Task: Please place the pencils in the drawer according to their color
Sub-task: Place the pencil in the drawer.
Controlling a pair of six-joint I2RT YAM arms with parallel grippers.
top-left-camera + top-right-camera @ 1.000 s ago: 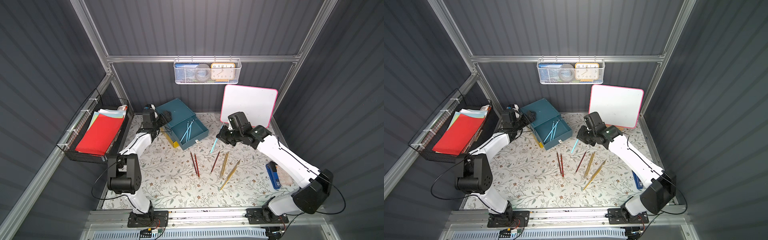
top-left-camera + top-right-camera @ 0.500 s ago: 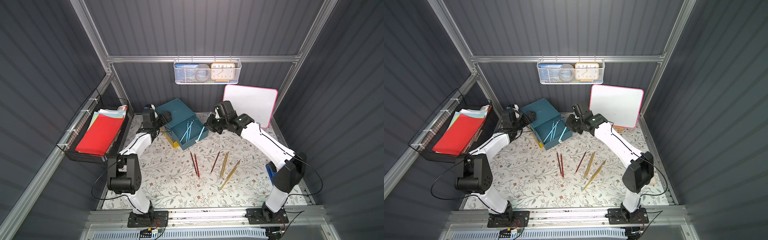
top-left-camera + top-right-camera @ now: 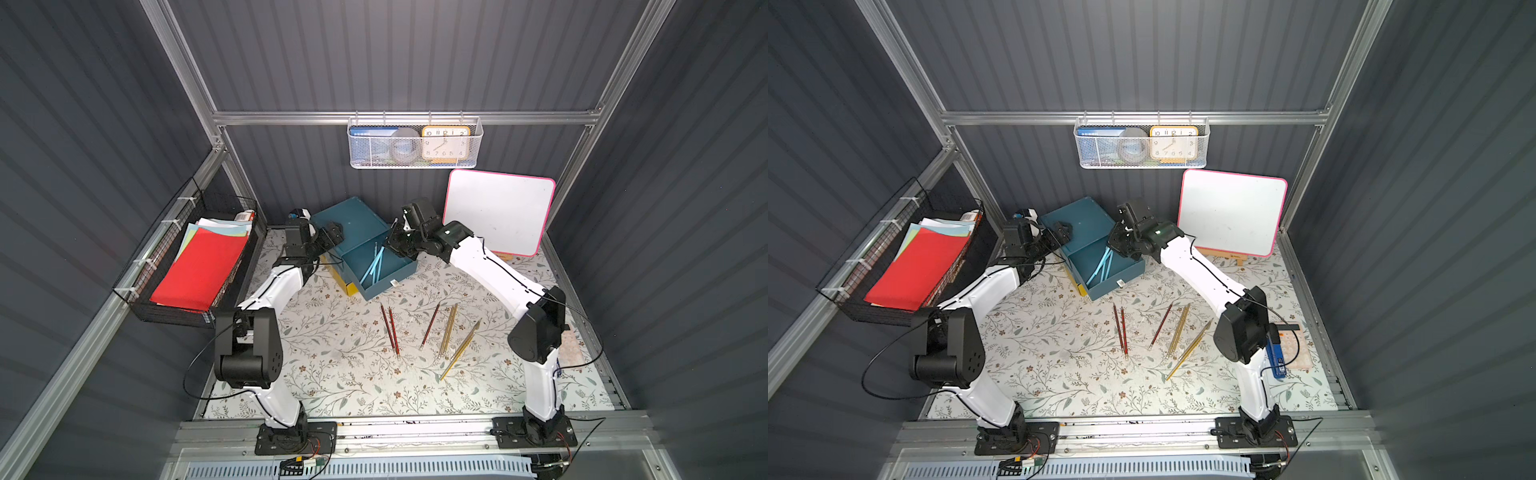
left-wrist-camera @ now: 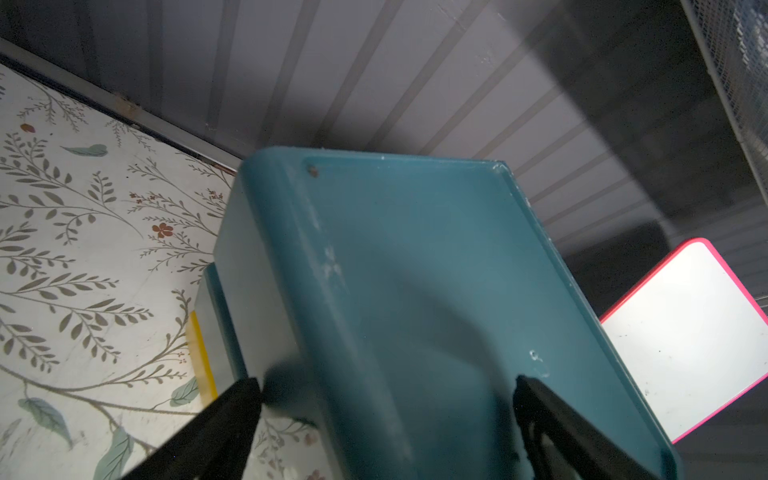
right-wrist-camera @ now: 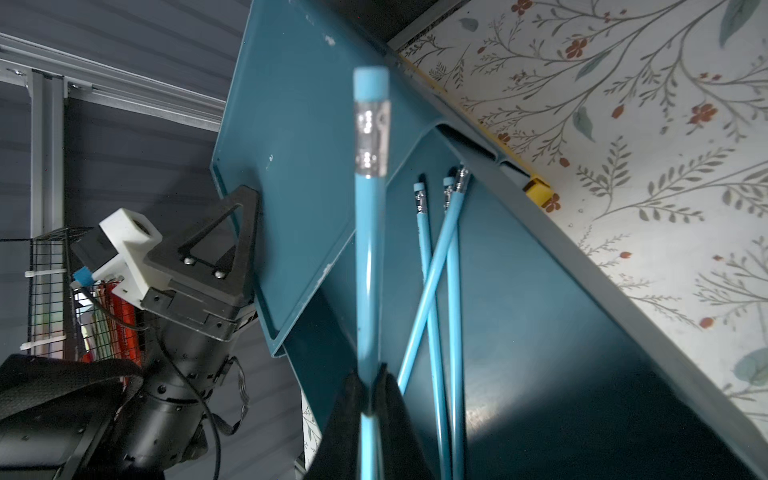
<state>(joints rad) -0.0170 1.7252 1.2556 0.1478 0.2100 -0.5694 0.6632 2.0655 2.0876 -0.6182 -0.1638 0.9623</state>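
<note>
The held light blue pencil (image 5: 369, 248) is in line with the drawer's light blue pencils, so the robot's right gripper keeps going down and lets go near the drawer's bottom (image 5: 524, 352).
A teal drawer unit (image 3: 353, 222) stands at the back of the table with its top drawer (image 3: 388, 276) pulled out. Three light blue pencils (image 3: 371, 269) lie crossed inside it, also seen in the right wrist view (image 5: 440, 270). My right gripper (image 5: 370, 374) is shut on another light blue pencil (image 5: 369, 249), held over the drawer's back end (image 3: 1115, 245). Three dark red pencils (image 3: 390, 330) and several gold-yellow pencils (image 3: 449, 330) lie on the table. My left gripper (image 4: 386, 386) is open, its fingers (image 4: 237, 399) astride the unit's top edge (image 3: 332, 237).
A pink-framed whiteboard (image 3: 498, 210) leans on the back wall right of the unit. A white wire basket (image 3: 413, 143) with a clock hangs above. A black wire tray (image 3: 195, 266) with papers is mounted at left. A blue stapler (image 3: 1277, 357) lies at the table's right edge.
My right arm has swung from the middle of the table back and left to the open drawer, carrying the light blue pencil. The left arm has not moved.
</note>
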